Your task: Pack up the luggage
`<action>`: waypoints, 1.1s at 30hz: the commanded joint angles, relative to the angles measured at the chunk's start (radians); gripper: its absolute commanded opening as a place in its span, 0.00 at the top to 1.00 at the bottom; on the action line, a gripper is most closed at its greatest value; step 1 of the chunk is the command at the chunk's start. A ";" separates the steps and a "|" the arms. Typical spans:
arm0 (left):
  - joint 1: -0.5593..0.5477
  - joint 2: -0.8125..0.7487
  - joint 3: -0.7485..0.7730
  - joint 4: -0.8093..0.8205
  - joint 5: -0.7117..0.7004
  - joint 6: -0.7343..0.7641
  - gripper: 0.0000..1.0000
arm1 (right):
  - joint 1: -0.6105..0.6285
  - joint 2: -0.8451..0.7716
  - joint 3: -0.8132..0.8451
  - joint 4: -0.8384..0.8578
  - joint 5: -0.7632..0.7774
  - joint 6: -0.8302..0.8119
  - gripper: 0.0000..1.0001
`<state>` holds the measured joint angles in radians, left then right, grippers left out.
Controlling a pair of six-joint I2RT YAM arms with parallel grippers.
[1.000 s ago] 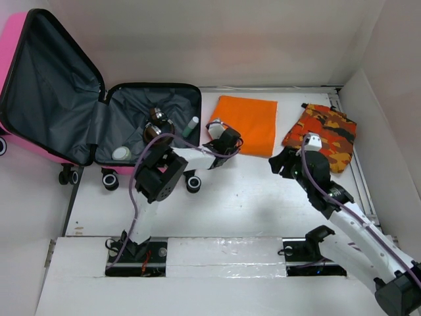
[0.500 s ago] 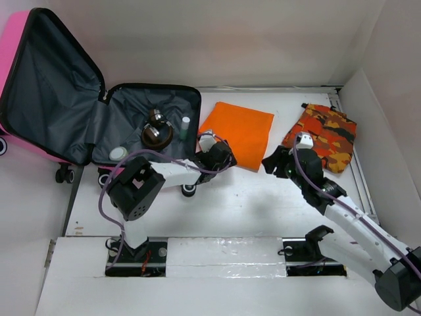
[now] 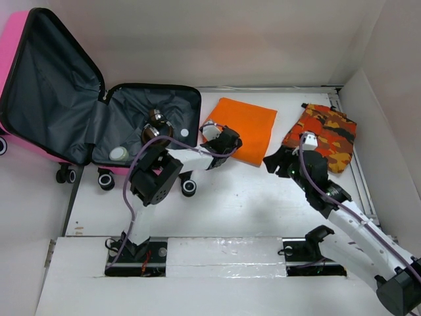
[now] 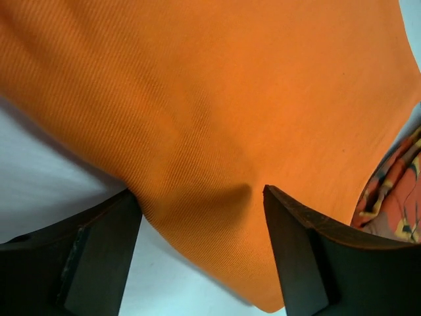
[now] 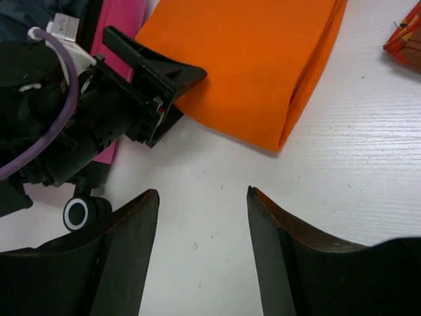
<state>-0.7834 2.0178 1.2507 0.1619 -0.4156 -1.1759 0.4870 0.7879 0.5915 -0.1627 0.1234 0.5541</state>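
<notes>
I should move along the cloth's edge (image 4: pixel 75 146) toward the luggage before I grip and lift, because the fingers of my left gripper are close to the orange cloth's near corner (image 5: pixel 277 149).
The luggage (image 3: pixel 39 99) lies open at the left, its pink shell (image 5: pixel 122 20) outside and dark grey lining inside. A folded orange cloth (image 3: pixel 247 128) lies on the table just right of it. My left gripper (image 3: pixel 227 139) is at that cloth's left edge. In the left wrist view my left gripper (image 4: pixel 200 197) stands open, its fingers (image 4: pixel 99 257) wide on either side of a corner of the orange cloth (image 4: pixel 210 99) without pinching it. My right gripper (image 3: pixel 279 161) hangs open over bare table near the cloth's right corner, nothing between its fingers (image 5: pixel 131 250).
Inside the luggage's base sit a pair of brown headphones (image 3: pixel 156 128), a white round jar (image 3: pixel 120 153) and a small white item (image 3: pixel 184 132). A folded camouflage cloth (image 3: pixel 323 135) lies at the right, near the white side wall. The luggage's black wheels (image 5: pixel 77 212) stick out towards the table's middle.
My left gripper has opened. The orange cloth has shifted a little leftward and turned slightly. My left gripper dipped nearer and came back to the cloth's edge; the right gripper barely moved.
</notes>
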 commanded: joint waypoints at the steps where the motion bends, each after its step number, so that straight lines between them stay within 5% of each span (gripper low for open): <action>1: 0.006 0.085 0.065 -0.134 0.009 -0.059 0.32 | 0.010 -0.021 0.002 0.045 0.005 -0.002 0.38; 12: 0.041 0.085 0.065 -0.044 0.020 0.133 0.78 | 0.019 -0.088 0.042 0.035 -0.047 -0.011 0.38; 15: 0.041 0.104 0.098 -0.044 0.029 0.214 1.00 | 0.019 -0.101 0.042 0.026 -0.056 -0.011 0.39; 22: 0.041 0.084 0.044 0.016 0.109 0.353 1.00 | 0.019 -0.081 0.024 0.000 -0.009 -0.020 0.39; 28: -0.003 -0.014 -0.143 0.070 0.175 0.466 1.00 | 0.019 -0.030 -0.010 0.000 0.091 0.000 0.24; 33: -0.004 -0.089 -0.232 0.015 0.160 0.457 1.00 | 0.019 -0.010 -0.010 0.029 0.070 0.009 0.22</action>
<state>-0.7715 1.9629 1.0924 0.3363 -0.2848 -0.7696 0.4992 0.7811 0.5823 -0.1734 0.1768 0.5537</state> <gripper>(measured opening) 0.047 0.775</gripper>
